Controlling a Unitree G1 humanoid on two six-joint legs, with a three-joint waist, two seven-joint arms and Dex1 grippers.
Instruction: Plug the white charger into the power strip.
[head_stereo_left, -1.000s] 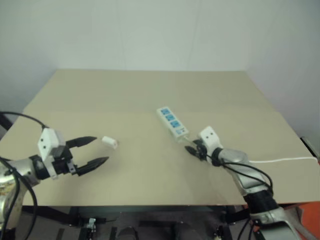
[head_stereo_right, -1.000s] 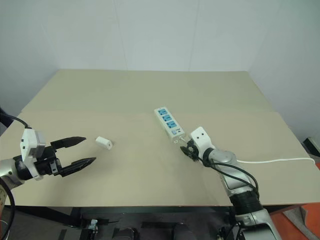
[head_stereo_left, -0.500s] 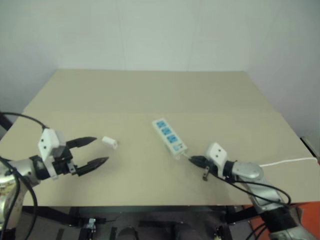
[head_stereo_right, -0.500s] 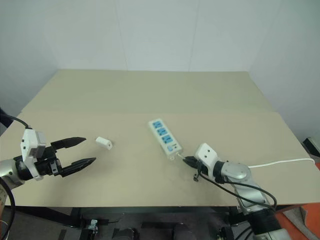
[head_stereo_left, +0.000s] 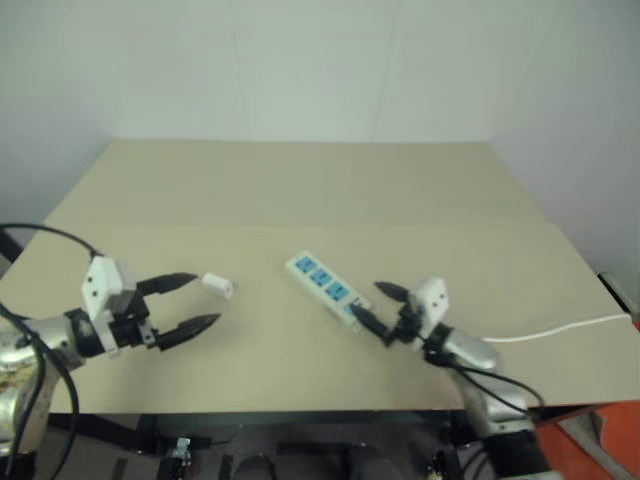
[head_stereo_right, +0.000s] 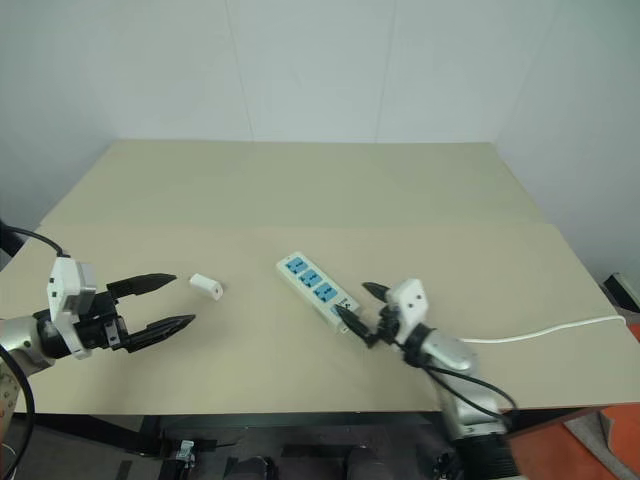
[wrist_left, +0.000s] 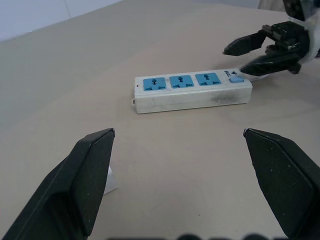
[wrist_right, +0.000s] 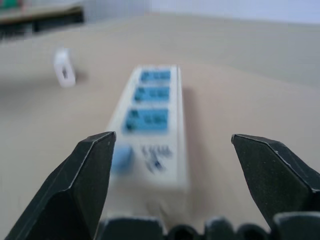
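Observation:
The power strip (head_stereo_left: 328, 289) is lying flat with its socket end free (head_stereo_left: 302, 262), so I expect all of it to swing around flat when I turn its switch end.
The power strip (head_stereo_left: 325, 287) lies slantwise at the table's middle, its three blue socket faces up. My right gripper (head_stereo_left: 368, 302) stands open at the strip's switch end and holds nothing; in the right wrist view that end of the power strip (wrist_right: 155, 120) lies between the fingers. The white charger (head_stereo_left: 218, 285) rests on the table to the strip's left. My left gripper (head_stereo_left: 203, 300) is open just short of the charger, level with the table, with nothing in it. In the left wrist view the charger (wrist_left: 111, 180) peeks out beside one finger, and the power strip (wrist_left: 192, 91) lies further on.
The strip's thin white cable (head_stereo_left: 560, 325) runs off toward the table's right edge. The tan table (head_stereo_left: 300, 190) stretches back to a white wall. Below the front edge there is dark framework.
The right gripper has dragged the power strip leftward and nearer, turning it, then opened and let go of its cable end. The left gripper and the charger have stayed put.

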